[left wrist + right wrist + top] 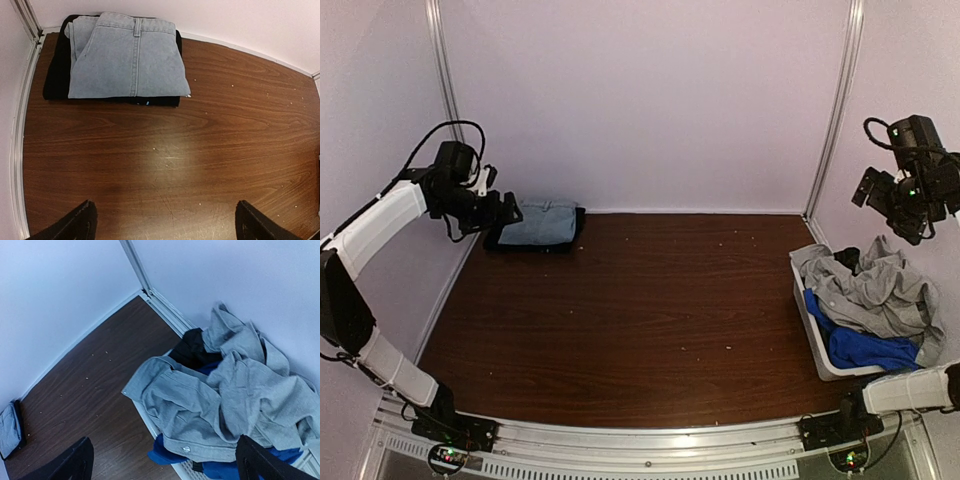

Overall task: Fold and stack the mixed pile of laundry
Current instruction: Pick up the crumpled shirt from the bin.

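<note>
My right gripper should keep going down until its open fingers are on both sides of a raised fold (897, 287), because the grey shirt (860, 292) lies bunched on top of the blue piece.
The laundry pile lies in a white bin (810, 325) at the right: a crumpled light grey shirt (870, 290), a royal-blue piece (860, 345) under it and a dark piece (847, 258) at the back. The right wrist view shows the grey shirt (200, 400), the blue piece (170, 455) and the dark piece (192, 352). My right gripper (878, 195) hangs open and empty high above the bin (142, 412). At the far left, folded light blue jeans (127, 55) lie on a folded black garment (55, 75). My left gripper (505, 212) is open and empty, raised beside this stack.
The stack (540, 225) sits in the back left corner against the wall and a metal frame post (445, 70). The brown wooden table (640, 310) stretches between stack and bin. Walls close in the left, back and right sides.
</note>
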Controlling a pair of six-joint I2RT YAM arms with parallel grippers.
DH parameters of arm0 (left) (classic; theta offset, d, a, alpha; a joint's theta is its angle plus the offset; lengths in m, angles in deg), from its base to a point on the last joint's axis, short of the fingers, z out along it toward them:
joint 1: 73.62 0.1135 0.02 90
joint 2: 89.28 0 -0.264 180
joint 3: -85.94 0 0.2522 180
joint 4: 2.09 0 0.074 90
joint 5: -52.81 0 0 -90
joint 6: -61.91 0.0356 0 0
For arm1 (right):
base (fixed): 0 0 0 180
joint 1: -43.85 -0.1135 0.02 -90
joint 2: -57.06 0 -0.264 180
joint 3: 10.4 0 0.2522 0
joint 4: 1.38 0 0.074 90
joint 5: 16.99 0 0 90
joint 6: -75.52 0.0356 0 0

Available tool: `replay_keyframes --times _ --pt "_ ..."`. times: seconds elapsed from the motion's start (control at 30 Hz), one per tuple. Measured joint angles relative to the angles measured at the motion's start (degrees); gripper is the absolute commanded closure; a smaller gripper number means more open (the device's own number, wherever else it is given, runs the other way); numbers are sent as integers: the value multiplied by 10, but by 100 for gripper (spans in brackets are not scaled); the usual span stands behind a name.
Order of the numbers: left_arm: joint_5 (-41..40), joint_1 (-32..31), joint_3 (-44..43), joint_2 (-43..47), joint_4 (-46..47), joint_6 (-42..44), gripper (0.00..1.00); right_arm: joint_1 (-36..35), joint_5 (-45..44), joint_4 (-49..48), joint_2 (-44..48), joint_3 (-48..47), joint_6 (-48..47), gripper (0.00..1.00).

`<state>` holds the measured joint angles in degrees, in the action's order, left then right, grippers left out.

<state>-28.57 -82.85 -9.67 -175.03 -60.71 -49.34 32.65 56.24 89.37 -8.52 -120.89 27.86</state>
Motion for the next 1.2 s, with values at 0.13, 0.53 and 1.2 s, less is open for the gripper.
replay_keyframes --times 0.13,0.53,1.2 --pt "9 -3 19 29 1 0 2 8 -18 53 47 44 61 0" --pt "5 -3 57 61 2 -15 2 40 -56 96 59 217 194 0" --pt "-45 -4 56 57 1 -50 2 329 79 -153 -32 348 21 100"
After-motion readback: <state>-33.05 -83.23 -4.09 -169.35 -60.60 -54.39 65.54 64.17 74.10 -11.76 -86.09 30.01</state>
